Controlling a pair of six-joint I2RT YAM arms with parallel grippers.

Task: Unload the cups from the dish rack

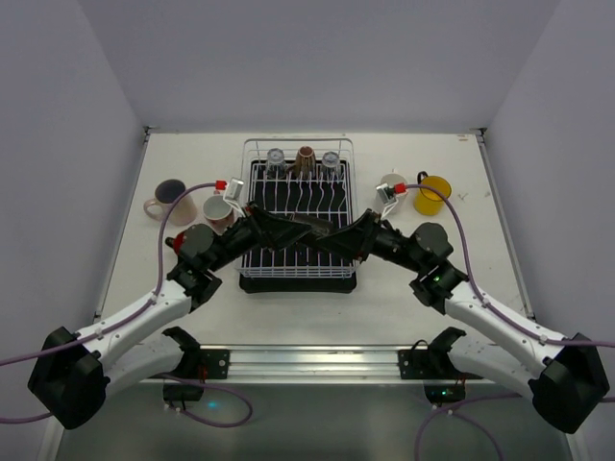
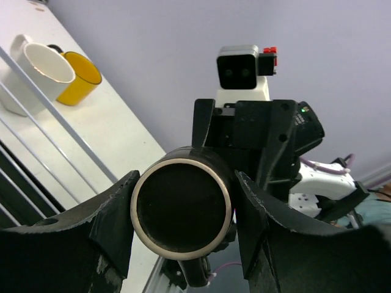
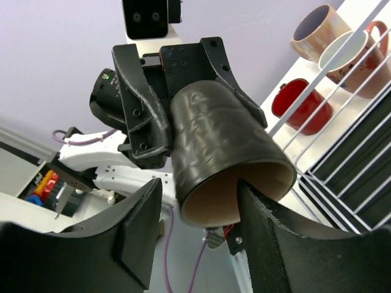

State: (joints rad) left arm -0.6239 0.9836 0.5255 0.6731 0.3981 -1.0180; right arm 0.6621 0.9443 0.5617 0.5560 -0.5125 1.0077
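The dark brown cup's base (image 2: 182, 207) is in my left gripper, so next my right gripper takes the cup by its opening (image 3: 223, 192) and puts it down upright beside the white mug.
A dark brown cup (image 1: 322, 230) hangs in the air over the dish rack (image 1: 296, 280), between both grippers. My left gripper (image 2: 183, 207) is shut on its base end, with the pale-rimmed bottom (image 2: 182, 209) facing the camera and the handle pointing down. My right gripper (image 3: 195, 207) is open at the cup's mouth (image 3: 235, 198): one finger (image 3: 269, 232) lies across the opening, the other (image 3: 131, 238) stands apart from the wall. At the back of the rack stand two clear glasses (image 1: 276, 158) (image 1: 331, 160) and a brown cup (image 1: 306, 158).
On the table left of the rack are a peach mug (image 1: 170, 199), a white patterned mug (image 1: 219, 211) and a red cup (image 3: 302, 104). Right of the rack are a white mug (image 1: 391, 182) and a yellow mug (image 1: 432, 193). Walls enclose the table.
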